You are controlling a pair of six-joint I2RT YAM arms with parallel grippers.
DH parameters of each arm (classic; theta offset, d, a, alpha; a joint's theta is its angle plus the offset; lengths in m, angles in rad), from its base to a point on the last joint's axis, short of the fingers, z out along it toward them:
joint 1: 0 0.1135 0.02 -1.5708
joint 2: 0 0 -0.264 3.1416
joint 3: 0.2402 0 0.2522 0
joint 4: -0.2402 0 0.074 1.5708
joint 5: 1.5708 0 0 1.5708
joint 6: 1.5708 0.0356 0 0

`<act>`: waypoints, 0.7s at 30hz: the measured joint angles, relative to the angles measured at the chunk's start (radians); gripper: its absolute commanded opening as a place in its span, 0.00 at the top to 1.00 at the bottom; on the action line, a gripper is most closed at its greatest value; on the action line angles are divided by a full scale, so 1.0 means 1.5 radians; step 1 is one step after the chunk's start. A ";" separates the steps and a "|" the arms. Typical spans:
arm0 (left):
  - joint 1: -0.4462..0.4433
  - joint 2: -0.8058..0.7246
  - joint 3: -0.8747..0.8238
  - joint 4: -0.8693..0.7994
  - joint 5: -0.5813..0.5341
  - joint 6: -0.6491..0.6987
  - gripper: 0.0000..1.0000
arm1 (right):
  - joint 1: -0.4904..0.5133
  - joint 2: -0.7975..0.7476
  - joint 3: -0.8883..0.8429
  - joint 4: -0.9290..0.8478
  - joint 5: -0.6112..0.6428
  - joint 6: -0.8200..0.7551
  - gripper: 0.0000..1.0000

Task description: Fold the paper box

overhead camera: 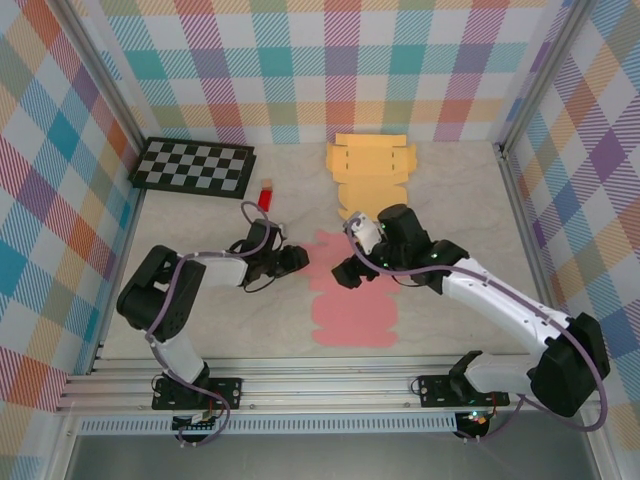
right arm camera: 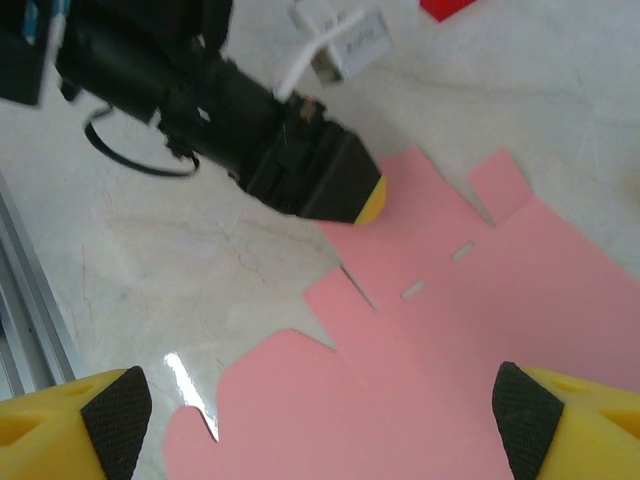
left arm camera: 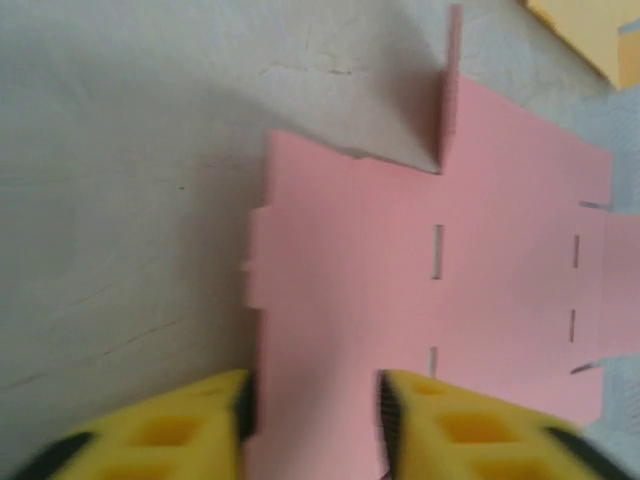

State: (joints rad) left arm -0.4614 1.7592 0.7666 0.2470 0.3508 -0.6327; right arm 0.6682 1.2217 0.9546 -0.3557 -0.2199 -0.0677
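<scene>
The paper box's far part [overhead camera: 328,249] will fold up and its near part will stay flat when I lift, because slits beside the paper box's flap [right arm camera: 357,288] mark a crease.
The paper box is a flat pink cutout [overhead camera: 350,305] lying mid-table, also seen in the left wrist view [left arm camera: 480,230] and the right wrist view [right arm camera: 500,300]. One narrow flap [left arm camera: 450,90] at its edge stands up. My left gripper [overhead camera: 297,258] is low at the sheet's upper left edge. Its yellow fingers [left arm camera: 190,425] are drawn close together, with a gap in which the sheet's edge strip shows [left arm camera: 312,420]. Its yellow tip touches the sheet [right arm camera: 368,200]. My right gripper [overhead camera: 348,272] hovers over the sheet's upper part, wide open with nothing between its fingers [right arm camera: 320,440].
A second, orange cutout [overhead camera: 372,170] lies flat at the back. A checkerboard [overhead camera: 195,165] sits at the back left, with a small red object [overhead camera: 267,196] beside it. Metal rails and plaid walls close in the table.
</scene>
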 measured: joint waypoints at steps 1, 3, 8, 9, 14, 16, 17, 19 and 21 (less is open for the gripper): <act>0.000 0.007 0.003 0.005 0.003 -0.005 1.00 | -0.012 -0.007 0.000 0.006 -0.008 0.000 0.09; -0.003 0.013 0.014 0.028 0.018 -0.013 1.00 | -0.042 -0.021 0.000 0.023 -0.022 -0.005 0.10; -0.009 -0.046 0.033 -0.003 0.000 0.007 1.00 | -0.113 -0.026 0.004 0.046 -0.058 -0.083 0.11; -0.009 -0.081 0.033 -0.020 -0.011 0.021 1.00 | -0.130 -0.021 0.014 0.038 -0.072 -0.108 0.12; -0.068 -0.281 0.012 -0.011 -0.124 0.160 1.00 | -0.224 0.077 0.171 -0.048 -0.188 -0.253 0.21; -0.111 -0.345 -0.014 0.029 -0.157 0.229 1.00 | -0.250 0.129 0.233 -0.089 -0.224 -0.325 0.27; -0.128 -0.367 -0.028 0.048 -0.167 0.262 1.00 | -0.260 0.159 0.261 -0.119 -0.239 -0.366 0.30; -0.152 -0.394 -0.059 0.075 -0.182 0.325 1.00 | -0.266 0.207 0.300 -0.180 -0.259 -0.435 0.33; -0.159 -0.402 -0.082 0.083 -0.198 0.371 1.00 | -0.266 0.239 0.320 -0.230 -0.271 -0.484 0.37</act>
State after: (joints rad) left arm -0.7002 1.1564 0.6430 0.3710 0.0532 -0.0769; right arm 0.2695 1.5806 1.4349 -0.7002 -0.6266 -0.7940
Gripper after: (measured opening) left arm 0.041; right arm 0.657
